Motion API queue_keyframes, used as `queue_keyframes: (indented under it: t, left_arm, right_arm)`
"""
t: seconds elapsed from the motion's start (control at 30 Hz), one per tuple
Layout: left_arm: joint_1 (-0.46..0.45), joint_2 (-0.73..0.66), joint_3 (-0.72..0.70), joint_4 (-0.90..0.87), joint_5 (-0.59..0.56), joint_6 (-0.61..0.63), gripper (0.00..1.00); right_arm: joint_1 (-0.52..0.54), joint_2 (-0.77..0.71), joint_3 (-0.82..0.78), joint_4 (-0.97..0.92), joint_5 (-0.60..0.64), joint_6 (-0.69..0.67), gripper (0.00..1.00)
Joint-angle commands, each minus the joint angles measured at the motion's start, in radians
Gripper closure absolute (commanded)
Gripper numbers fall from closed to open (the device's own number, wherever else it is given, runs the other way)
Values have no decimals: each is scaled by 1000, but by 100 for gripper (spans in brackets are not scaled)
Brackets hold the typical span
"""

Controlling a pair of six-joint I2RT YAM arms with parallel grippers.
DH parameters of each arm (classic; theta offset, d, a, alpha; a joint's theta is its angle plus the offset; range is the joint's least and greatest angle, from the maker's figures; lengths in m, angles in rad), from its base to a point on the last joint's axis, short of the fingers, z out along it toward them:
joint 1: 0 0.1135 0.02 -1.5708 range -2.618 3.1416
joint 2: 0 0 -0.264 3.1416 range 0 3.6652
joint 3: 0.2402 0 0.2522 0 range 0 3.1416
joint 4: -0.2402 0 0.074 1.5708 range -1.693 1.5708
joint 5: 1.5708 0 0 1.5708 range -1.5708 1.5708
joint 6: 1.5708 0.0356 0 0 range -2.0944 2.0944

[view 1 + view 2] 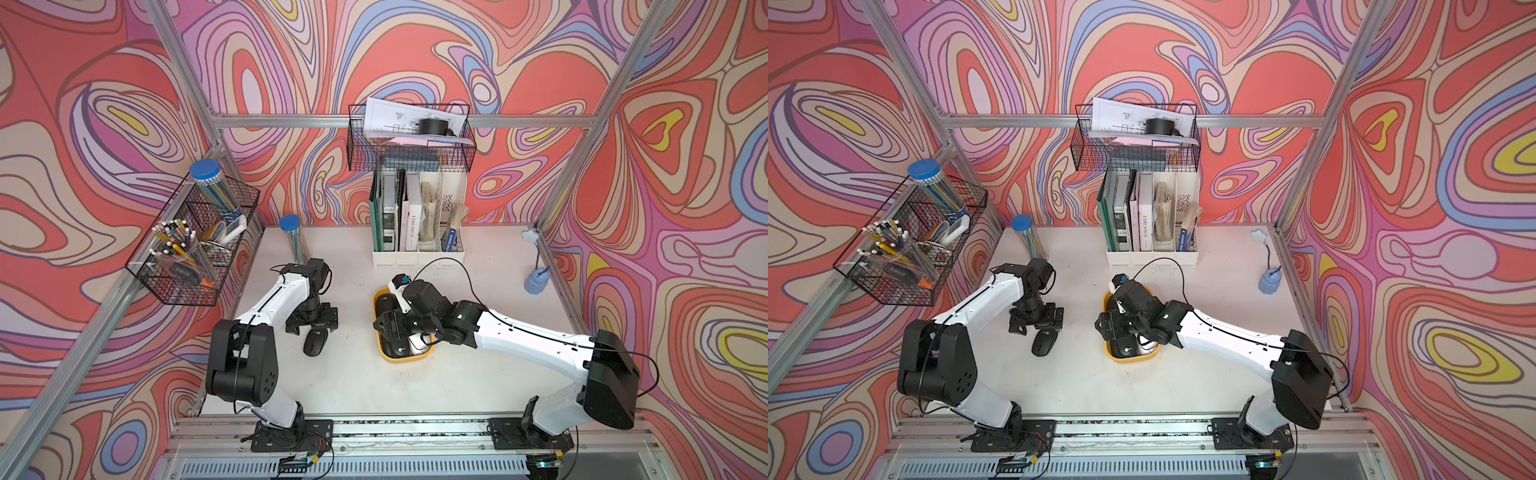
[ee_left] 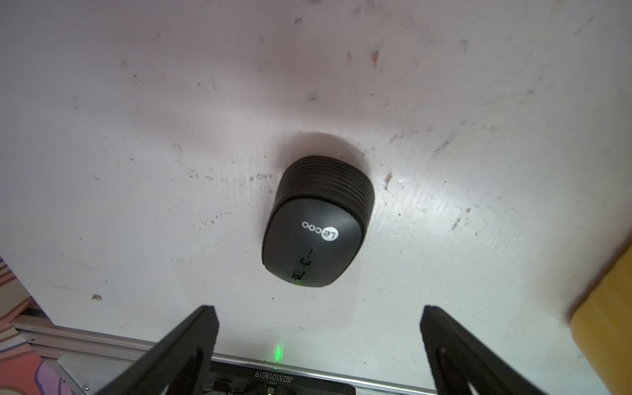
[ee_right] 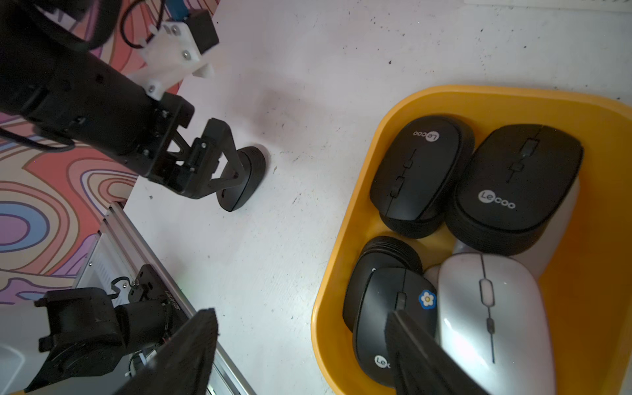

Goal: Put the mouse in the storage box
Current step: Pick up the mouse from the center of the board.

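Note:
I keep lowering my left gripper until my open fingers are on either side of its long sides [image 1: 316,337], as the black mouse [image 1: 315,344] lies clear of the storage box with its narrow width across them.
A black mouse [image 1: 314,343] [image 1: 1044,343] [image 2: 316,222] lies on the white table, apart from the storage box. My left gripper [image 1: 312,327] [image 2: 318,313] hovers just behind it, open, with nothing between its fingers. The storage box [image 1: 405,359] [image 3: 355,219] is a yellow tray holding several mice, black ones [image 3: 420,167] and a white one [image 3: 489,314]. My right gripper [image 1: 388,328] [image 3: 301,316] is open and holds nothing. It straddles the box's left wall, with one finger over the table and the other above a black mouse with a flower sticker [image 3: 390,318].
A white file organizer [image 1: 417,232] with books stands at the back, under a black wire basket [image 1: 409,141]. Another wire basket [image 1: 195,249] hangs on the left wall. A blue-lidded tube [image 1: 293,237] and a small blue lamp [image 1: 536,282] stand on the table.

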Motion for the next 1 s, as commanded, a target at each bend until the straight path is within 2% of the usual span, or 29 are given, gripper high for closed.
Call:
queue_keyframes:
  t: [0.0, 0.2, 0.77, 0.97]
  left_arm:
    - [34, 49, 13, -22, 33, -36, 1]
    - [37, 106, -5, 33, 108, -38, 1]
    - [42, 189, -40, 82, 80, -66, 4]
    - [43, 211, -40, 96, 107, -75, 13]
  right_arm:
    - [4, -33, -23, 15, -5, 1, 21]
    - [3, -60, -36, 2, 17, 0, 21]
    - [3, -87, -63, -8, 45, -1, 22]
    - [4, -99, -78, -7, 53, 7, 24]
